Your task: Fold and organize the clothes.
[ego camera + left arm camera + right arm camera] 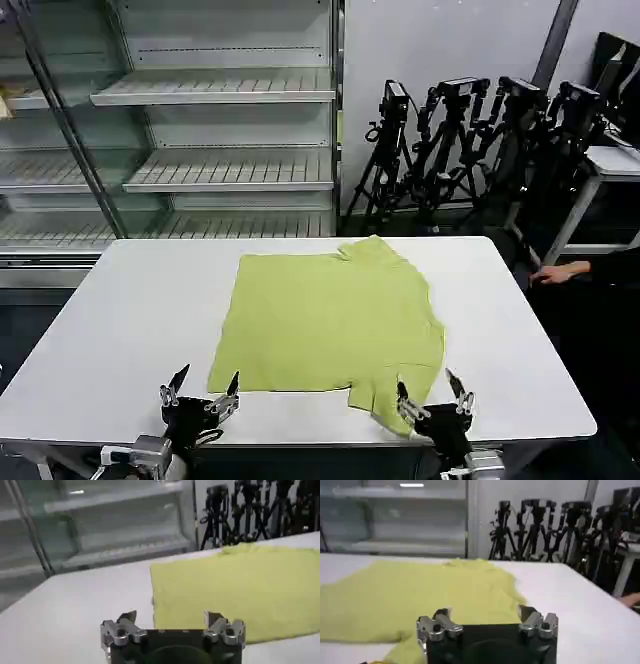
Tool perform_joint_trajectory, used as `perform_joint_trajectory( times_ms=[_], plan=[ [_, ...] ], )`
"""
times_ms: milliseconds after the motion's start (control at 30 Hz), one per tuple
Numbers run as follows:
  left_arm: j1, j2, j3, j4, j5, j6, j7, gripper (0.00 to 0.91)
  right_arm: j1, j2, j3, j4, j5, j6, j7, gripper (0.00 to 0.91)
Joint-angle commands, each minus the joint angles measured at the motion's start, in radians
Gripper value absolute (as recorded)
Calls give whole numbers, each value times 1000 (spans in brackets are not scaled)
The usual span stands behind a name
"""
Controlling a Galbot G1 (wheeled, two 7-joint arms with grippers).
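Observation:
The T-shirt lies flat across the smooth white table [160, 310], so when I pull its near edge toward me, I expect the T-shirt's far edge [290, 255] to come along.
The clothes are one lime yellow-green T-shirt [330, 320], lying plain side up and spread out flat on the white table [130, 320]. A sleeve sticks out at its near right corner. My left gripper [203, 388] hovers open at the table's front edge, just left of the shirt's near left corner [165, 625]. My right gripper [430, 390] is open at the front edge too, over the sleeve's near end. In the right wrist view the shirt [420, 595] spreads out beyond the open right gripper [485, 615]. Nothing is held.
Grey shelving [200, 130] stands behind the table's far left. Camera tripods [470, 140] crowd the far right. A person's hand [560, 272] rests beyond the table's right edge. Bare table lies left and right of the shirt.

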Motion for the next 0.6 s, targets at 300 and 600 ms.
perform_joint_trajectory(
  times_ms=[300,600],
  plan=[
    [-74,10,13,95,-68,62,-31,564,-27,34,-69,-51,-63,14,29,907],
    [-78,16,20,106,-161,62,-45,20,-33,51,-76,-68,-44,12,46,0]
  ],
)
